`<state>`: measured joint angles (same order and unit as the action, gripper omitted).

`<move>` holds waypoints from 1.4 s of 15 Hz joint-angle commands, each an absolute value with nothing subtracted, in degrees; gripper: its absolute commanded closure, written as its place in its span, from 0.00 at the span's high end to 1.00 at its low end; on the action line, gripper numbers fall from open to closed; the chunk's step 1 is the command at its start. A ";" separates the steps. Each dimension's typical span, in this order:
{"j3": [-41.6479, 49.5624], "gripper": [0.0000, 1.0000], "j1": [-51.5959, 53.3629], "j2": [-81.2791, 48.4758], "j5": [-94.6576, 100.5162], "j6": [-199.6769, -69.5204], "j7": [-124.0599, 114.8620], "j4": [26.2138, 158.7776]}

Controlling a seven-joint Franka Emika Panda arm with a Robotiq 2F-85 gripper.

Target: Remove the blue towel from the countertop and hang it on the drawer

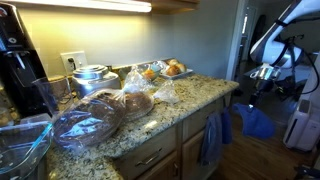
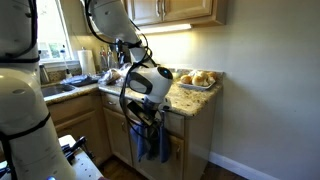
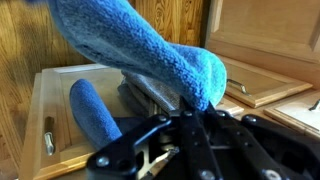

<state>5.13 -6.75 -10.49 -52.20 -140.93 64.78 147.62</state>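
I should bring my gripper outward and lower, toward the blue-grey towel on the cabinet [image 1: 212, 139], because the blue towel [image 1: 257, 122] hangs far out from the front of the drawer.
My gripper [image 3: 190, 108] is shut on the bright royal-blue towel [image 3: 140, 45], which runs from the jaws up to the left in the wrist view. In an exterior view the gripper [image 1: 263, 74] is out past the end of the speckled granite countertop [image 1: 190, 100], and the blue towel [image 1: 258, 123] hangs below it, off the counter. In the other exterior view the gripper [image 2: 143, 108] holds the towel [image 2: 157, 145] in front of the cabinet, below the countertop [image 2: 185, 98]. The drawer front [image 3: 60, 120] lies behind the towel in the wrist view.
A duller blue-grey towel [image 1: 210, 138] hangs on the cabinet front below the counter edge. The counter holds bagged bread [image 1: 100, 118], a tray of rolls [image 1: 165, 70], a pot [image 1: 92, 78] and a coffee machine [image 1: 15, 65]. A white appliance [image 1: 300, 125] stands on the floor.
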 commanded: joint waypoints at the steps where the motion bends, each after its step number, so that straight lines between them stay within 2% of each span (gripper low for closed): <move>1: 4.44 0.07 -7.46 -11.29 -52.27 -140.99 64.55 146.94; 13: 3.78 0.07 -11.18 -20.13 -57.65 -139.15 67.55 138.44; 21: 4.00 0.07 -10.46 -17.60 -54.64 -133.30 66.81 140.21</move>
